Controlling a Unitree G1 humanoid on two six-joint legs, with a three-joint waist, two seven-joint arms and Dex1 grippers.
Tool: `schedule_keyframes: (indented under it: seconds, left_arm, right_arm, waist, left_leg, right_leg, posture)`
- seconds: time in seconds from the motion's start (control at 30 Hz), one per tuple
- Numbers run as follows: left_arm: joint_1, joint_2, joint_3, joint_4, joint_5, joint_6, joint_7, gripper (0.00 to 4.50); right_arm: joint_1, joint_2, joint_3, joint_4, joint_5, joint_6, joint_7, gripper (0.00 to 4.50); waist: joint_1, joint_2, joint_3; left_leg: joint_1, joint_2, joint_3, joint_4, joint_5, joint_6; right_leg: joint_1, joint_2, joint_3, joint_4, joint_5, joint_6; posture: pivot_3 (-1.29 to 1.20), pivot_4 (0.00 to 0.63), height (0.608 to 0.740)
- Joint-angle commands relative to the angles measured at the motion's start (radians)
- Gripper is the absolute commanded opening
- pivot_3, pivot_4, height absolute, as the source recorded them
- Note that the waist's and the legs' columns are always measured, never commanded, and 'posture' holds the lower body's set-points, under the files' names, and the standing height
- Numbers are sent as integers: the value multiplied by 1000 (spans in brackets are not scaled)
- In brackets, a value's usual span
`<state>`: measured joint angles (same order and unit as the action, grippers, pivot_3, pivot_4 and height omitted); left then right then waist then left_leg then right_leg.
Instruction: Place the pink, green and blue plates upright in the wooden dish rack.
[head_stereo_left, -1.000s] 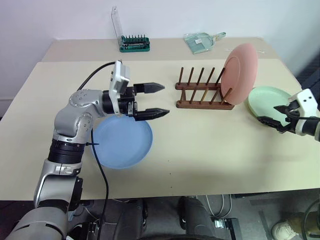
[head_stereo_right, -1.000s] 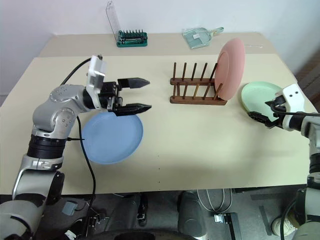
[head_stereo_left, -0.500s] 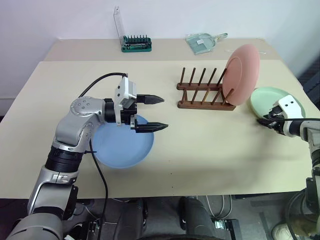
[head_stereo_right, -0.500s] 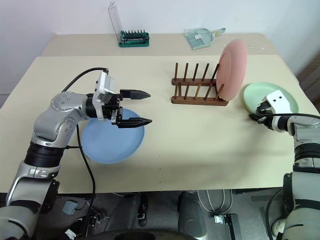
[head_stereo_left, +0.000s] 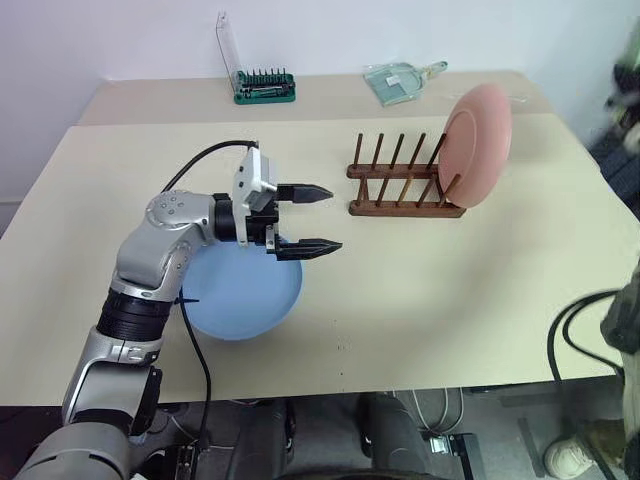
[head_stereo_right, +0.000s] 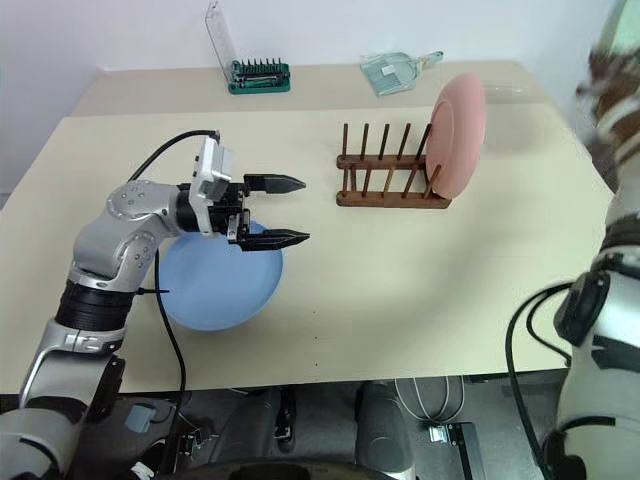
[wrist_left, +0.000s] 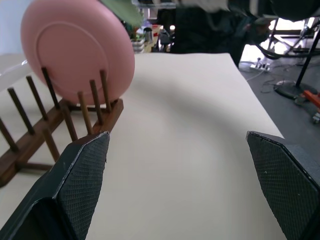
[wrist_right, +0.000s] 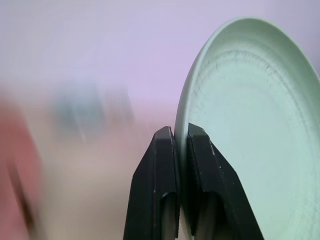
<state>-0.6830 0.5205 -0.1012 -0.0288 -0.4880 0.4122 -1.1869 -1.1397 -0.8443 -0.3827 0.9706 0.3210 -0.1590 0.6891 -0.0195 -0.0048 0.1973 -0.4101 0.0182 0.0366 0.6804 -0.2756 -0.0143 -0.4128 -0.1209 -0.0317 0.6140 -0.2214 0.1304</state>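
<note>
Next, my right gripper turns the green plate and lowers it among the free pegs (head_stereo_left: 420, 176) beyond, because the pink plate (head_stereo_left: 478, 146) fills the rack's end nearest this gripper.
The pink plate (head_stereo_left: 476, 145) stands upright in the right end of the wooden dish rack (head_stereo_left: 400, 190). On the table's left part the blue plate (head_stereo_left: 240, 295) lies flat. My left gripper (head_stereo_left: 335, 218) hovers over that plate's far edge, open and empty, pointing toward the rack. In the right wrist view my right gripper (wrist_right: 180, 132) is shut on the rim of the green plate (wrist_right: 250, 125), which it holds up on edge in the air. In the left wrist view the pink plate (wrist_left: 75, 50) leans among the rack's pegs (wrist_left: 85, 110).
A green-and-clear bit case (head_stereo_left: 262, 85) and a clear scoop (head_stereo_left: 400, 80) sit at the table's back edge. Bare tabletop (head_stereo_left: 450, 290) stretches in front of the rack. A black cable (head_stereo_left: 565, 325) hangs beside the table's right edge.
My right gripper closed on the green plate's rim and lifted it off the table, rising fast toward the upper right. The left gripper moved slightly toward the table's front edge.
</note>
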Motion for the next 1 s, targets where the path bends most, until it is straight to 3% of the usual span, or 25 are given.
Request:
schedule_keyframes:
  seconds: [0.03, 0.17, 0.3, 0.5, 1.0]
  left_arm:
    - [-11, 5, 28, -7, -15, 5, 6, 4500]
    - [-8, 0, 30, -8, -18, 7, 13, 4500]
    - [-6, -3, 32, -6, -21, 14, 17, 4500]
    - [-3, -7, 35, -5, -22, 13, 23, 4500]
    - [-8, 11, 46, 28, -16, -5, 18, 4500]
  right_arm:
    - [-44, 36, -77, -140, 168, 113, 96, 77]
    - [-83, 112, -192, -408, 554, 623, 69, 77]
    - [-4, 139, -187, -568, 722, 929, 33, 77]
    - [67, 197, -262, -624, 864, 1053, -92, 77]
    - [276, 272, -226, -725, 858, 1073, -138, 77]
  waist:
    - [6, 0, 0]
    - [12, 0, 0]
    - [14, 0, 0]
    - [13, 0, 0]
    - [10, 0, 0]
  left_leg:
    - [0, 0, 0, 0, -1, 1]
    - [0, 0, 0, 3, -2, 4]
    - [-2, 0, -1, 2, -3, 5]
    - [-2, 0, -1, 3, -3, 6]
    - [-3, 0, 0, 2, -4, 7]
  right_leg:
    - [0, 0, 0, 0, 0, 0]
    - [2, 0, 0, 0, 0, 0]
    - [0, 0, -1, 1, 0, 0]
    - [0, -1, -1, 0, 0, 0]
    - [-2, 0, 0, 1, 0, 0]
  posture:
    - [0, 150, 724]
    - [0, 150, 724]
    - [0, 150, 724]
    - [0, 150, 724]
    - [0, 150, 724]
